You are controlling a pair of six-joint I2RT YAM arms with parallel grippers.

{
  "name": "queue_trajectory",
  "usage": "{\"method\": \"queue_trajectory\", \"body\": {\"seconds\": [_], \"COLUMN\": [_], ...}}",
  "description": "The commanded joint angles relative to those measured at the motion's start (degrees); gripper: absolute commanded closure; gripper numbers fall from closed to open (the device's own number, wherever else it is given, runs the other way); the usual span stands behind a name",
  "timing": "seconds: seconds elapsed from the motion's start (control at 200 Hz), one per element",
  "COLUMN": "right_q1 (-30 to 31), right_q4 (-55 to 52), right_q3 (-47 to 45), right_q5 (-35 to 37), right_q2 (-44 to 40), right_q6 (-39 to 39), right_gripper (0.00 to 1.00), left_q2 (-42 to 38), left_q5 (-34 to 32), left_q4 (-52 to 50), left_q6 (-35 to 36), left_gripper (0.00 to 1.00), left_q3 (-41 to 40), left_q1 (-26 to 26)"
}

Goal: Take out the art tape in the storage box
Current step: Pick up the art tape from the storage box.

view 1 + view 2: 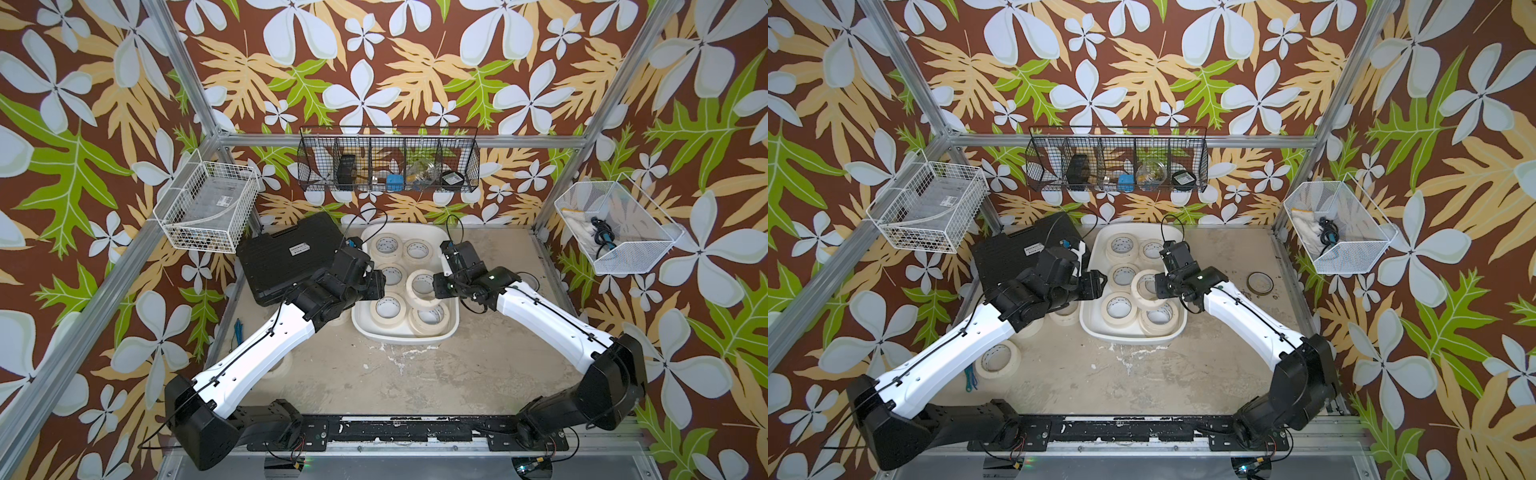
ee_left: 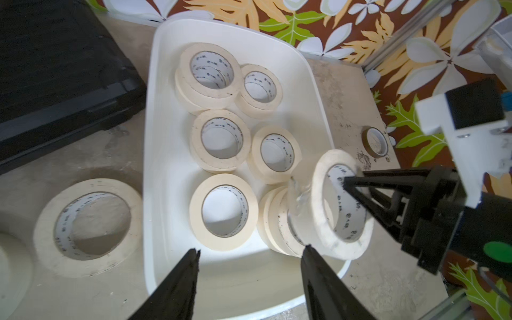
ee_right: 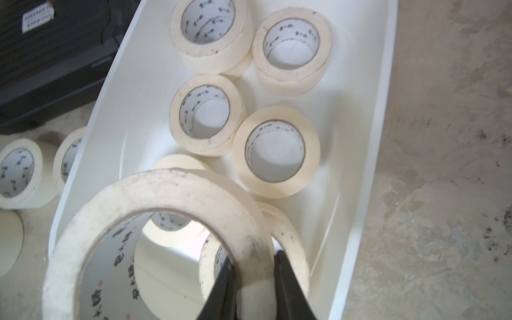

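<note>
The lifted roll's free side (image 1: 410,289) is toward my open left gripper (image 1: 375,286), so I should keep holding the roll out to it with my right gripper until my left fingers close there.
The storage box (image 1: 405,337) (image 1: 1129,337) is a white tub at mid-table, holding several cream art tape rolls (image 1: 388,309) lying flat. My right gripper (image 1: 434,289) (image 3: 253,255) is shut on the wall of one roll (image 1: 409,286) (image 3: 171,185), one finger inside the ring and one outside. It holds that roll tilted above the box's right side. My left gripper (image 1: 380,282) (image 2: 250,249) hangs open and empty over the box's left near part, close to the held roll (image 2: 318,199). More rolls (image 1: 1016,357) (image 2: 44,230) lie on the table left of the box.
A black ribbed case (image 1: 291,253) lies against the box's far left side. A small brown ring (image 1: 1260,282) sits on the table to the right. Wire baskets (image 1: 388,160) hang on the back and side walls. A blue cord (image 1: 238,330) lies at the left edge.
</note>
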Motion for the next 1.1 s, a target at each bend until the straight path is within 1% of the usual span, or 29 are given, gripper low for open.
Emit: {"method": "queue_trajectory", "body": {"seconds": [0.0, 0.19, 0.425, 0.45, 0.485, 0.591, 0.616, 0.646, 0.721, 0.796, 0.831, 0.916, 0.946, 1.021, 1.036, 1.096], "right_q1": [3.2, 5.9, 6.9, 7.1, 7.1, 7.3, 7.4, 7.5, 7.7, 7.8, 7.9, 8.0, 8.0, 8.1, 8.1, 8.1], "right_q4": [1.3, 1.2, 0.9, 0.9, 0.7, 0.5, 0.4, 0.4, 0.5, 0.7, 0.9, 1.1, 1.2, 1.6, 1.7, 1.9], "right_q3": [-1.0, -3.1, -4.3, -4.4, -4.3, -4.3, -4.2, -4.3, -4.4, -4.6, -4.6, -4.9, -5.1, -5.2, -5.3, -5.5], "right_q5": [2.8, 4.1, 5.2, 5.3, 5.4, 5.8, 5.9, 6.1, 6.6, 6.4, 6.5, 6.2, 6.1, 5.9, 5.9, 5.9], "right_q2": [-1.5, -3.6, -5.1, -5.1, -5.1, -5.1, -5.1, -5.2, -5.2, -5.1, -5.0, -4.9, -4.9, -5.0, -5.0, -5.3], "right_q6": [2.9, 4.8, 5.4, 5.4, 5.4, 5.3, 5.3, 5.3, 5.3, 5.3, 5.2, 5.1, 5.0, 4.8, 4.8, 4.8], "right_gripper": [0.98, 0.98, 0.98, 0.98, 0.98, 0.98, 0.98, 0.97, 0.96, 0.95, 0.93, 0.88, 0.86, 0.81, 0.79, 0.74], "left_q2": [2.2, 6.3, 10.4, 10.8, 11.2, 12.4, 12.6, 12.8, 13.6, 14.4, 14.7, 14.7, 14.8, 14.7, 14.6, 14.6], "left_q5": [0.4, -1.2, -2.1, -2.2, -2.4, -5.6, -6.2, -6.3, -7.1, -7.3, -7.7, -8.0, -7.8, -7.0, -6.5, -4.9], "left_q4": [2.2, 2.6, 2.1, 2.0, 1.8, 0.6, 0.3, 0.2, -0.6, -1.2, -1.4, -1.6, -1.4, -1.2, -1.0, -0.6], "left_q6": [0.0, 0.2, -0.1, -0.3, -0.7, -1.9, -2.1, -2.1, -3.0, -3.3, -3.7, -4.4, -4.5, -5.4, -5.6, -6.5], "left_gripper": [0.39, 0.41, 0.46, 0.49, 0.50, 0.52, 0.54, 0.59, 0.62, 0.73, 0.76, 0.86, 0.91, 0.97, 1.00, 1.00], "left_q3": [0.9, 1.8, 1.7, 1.7, 1.6, 2.1, 2.2, 2.2, 2.6, 3.0, 3.0, 2.7, 2.4, 1.9, 1.7, 1.1], "left_q1": [-2.0, -6.1, -8.2, -8.3, -8.6, -9.8, -10.0, -10.0, -10.0, -10.0, -10.0, -10.0, -10.0, -10.0, -10.0, -10.0]}}
